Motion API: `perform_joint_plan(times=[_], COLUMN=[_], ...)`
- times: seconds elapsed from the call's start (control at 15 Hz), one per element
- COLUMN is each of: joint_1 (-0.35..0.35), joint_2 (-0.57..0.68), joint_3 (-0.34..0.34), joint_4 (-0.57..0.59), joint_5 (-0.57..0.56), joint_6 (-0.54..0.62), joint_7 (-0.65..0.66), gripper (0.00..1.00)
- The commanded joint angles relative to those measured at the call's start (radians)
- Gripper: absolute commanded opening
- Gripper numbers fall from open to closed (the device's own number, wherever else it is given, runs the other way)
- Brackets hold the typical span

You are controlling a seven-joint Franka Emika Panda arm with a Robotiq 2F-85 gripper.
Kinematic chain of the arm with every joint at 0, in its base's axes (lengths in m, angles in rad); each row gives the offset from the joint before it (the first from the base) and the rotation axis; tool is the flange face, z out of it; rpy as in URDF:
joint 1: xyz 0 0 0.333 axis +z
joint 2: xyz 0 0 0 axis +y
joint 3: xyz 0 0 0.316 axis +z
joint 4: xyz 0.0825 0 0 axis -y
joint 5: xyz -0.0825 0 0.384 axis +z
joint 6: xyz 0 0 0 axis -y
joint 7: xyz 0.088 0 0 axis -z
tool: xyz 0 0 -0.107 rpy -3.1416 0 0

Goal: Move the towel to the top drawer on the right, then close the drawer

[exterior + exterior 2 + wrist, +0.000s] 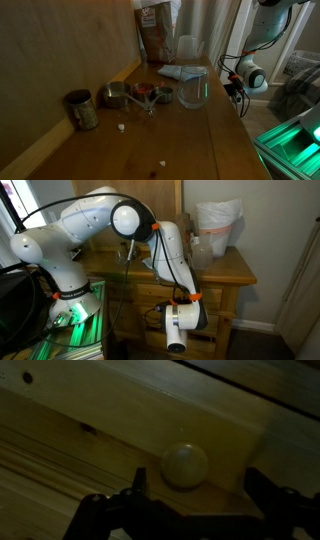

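The round drawer knob (184,465) is too shallow, at the ends of my open fingers. Next, my gripper moves deeper (184,472) around the knob before it closes and pulls the drawer open.
A light blue towel (177,72) lies crumpled on the wooden dresser top (190,135), towards the back. My gripper (236,91) hangs off the side of the dresser, below the top edge, and faces the drawer front (120,430). In the wrist view my gripper (198,485) is open, and a round wooden drawer knob (185,465) sits between the two dark fingers without visible contact. In an exterior view the arm bends down with the gripper (178,330) low against the dresser front (215,300). The drawer is closed.
On the dresser top stand a metal cup (82,110), metal measuring cups (118,96), a stemless drinking glass and a brown bag (155,35). A white plastic bag (218,225) sits at the back. A green-lit unit (75,315) is beside the robot's base.
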Motion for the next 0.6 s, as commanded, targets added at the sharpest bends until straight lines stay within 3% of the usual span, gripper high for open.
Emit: perform_joint_plan(times=[0.0, 0.4, 0.53], joint_1=[0.024, 0.034, 0.037], joint_2=[0.011, 0.002, 0.001], joint_3=[-0.018, -0.03, -0.035], joint_4=[0.004, -0.011, -0.013], joint_5=[0.042, 0.034, 0.033], joint_6=[-0.034, -0.044, -0.047], joint_7=[0.044, 0.09, 0.094], gripper=[1.0, 1.0, 0.79])
